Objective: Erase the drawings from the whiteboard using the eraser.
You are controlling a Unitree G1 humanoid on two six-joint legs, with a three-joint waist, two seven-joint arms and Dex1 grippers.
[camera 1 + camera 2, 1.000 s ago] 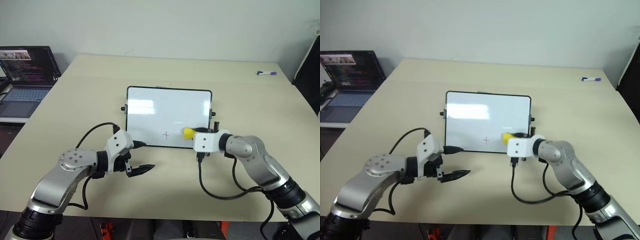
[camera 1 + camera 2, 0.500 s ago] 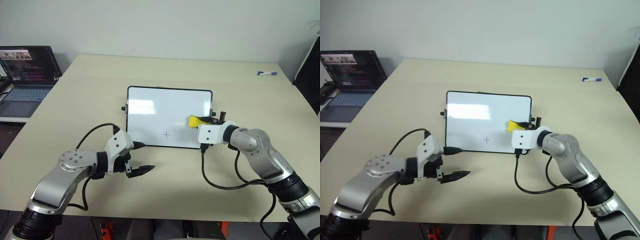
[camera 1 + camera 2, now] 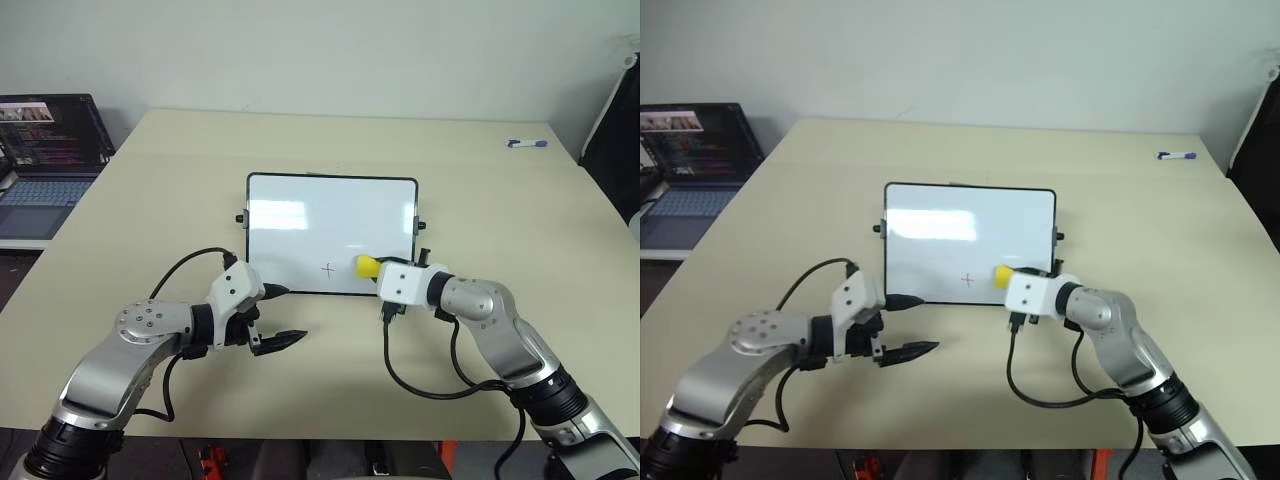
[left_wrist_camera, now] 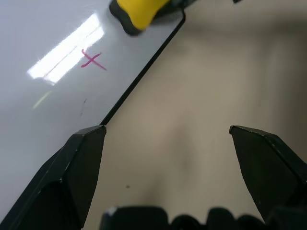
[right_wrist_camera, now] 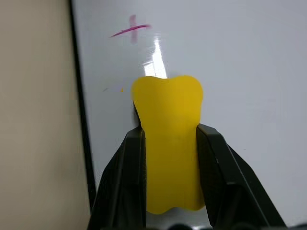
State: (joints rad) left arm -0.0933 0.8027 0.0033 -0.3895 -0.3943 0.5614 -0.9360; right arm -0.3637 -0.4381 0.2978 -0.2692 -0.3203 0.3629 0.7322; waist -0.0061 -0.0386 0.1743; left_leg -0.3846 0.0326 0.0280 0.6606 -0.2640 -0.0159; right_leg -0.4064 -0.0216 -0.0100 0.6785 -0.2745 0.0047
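Note:
The eraser (image 3: pixel 367 266) is next to the pink-red plus sign, which can still be seen on the whiteboard, so next my right gripper wipes the eraser back over the plus sign (image 3: pixel 327 268).
The whiteboard (image 3: pixel 300 230) stands tilted mid-table with one pink-red plus sign (image 3: pixel 327 268) near its near edge. My right gripper (image 5: pixel 169 130) is shut on the yellow eraser (image 3: pixel 367 265). It holds the eraser on the board just right of the plus sign, close to the near right corner. The left wrist view shows the eraser (image 4: pixel 136 12) a short way from the plus sign (image 4: pixel 92 60). My left gripper (image 3: pixel 280 315) is open and holds nothing. It hovers over the bare table just in front of the board's near left corner.
An open laptop (image 3: pixel 45 150) sits on a side surface at the far left. A white-and-blue marker pen (image 3: pixel 527 144) lies near the table's far right corner. Cables loop from both wrists over the tan table (image 3: pixel 330 370) in front of the board.
The right gripper swung the eraser up the board's right side, then back down and left, nearer the plus sign. The left gripper kept still. The camera shifted slightly.

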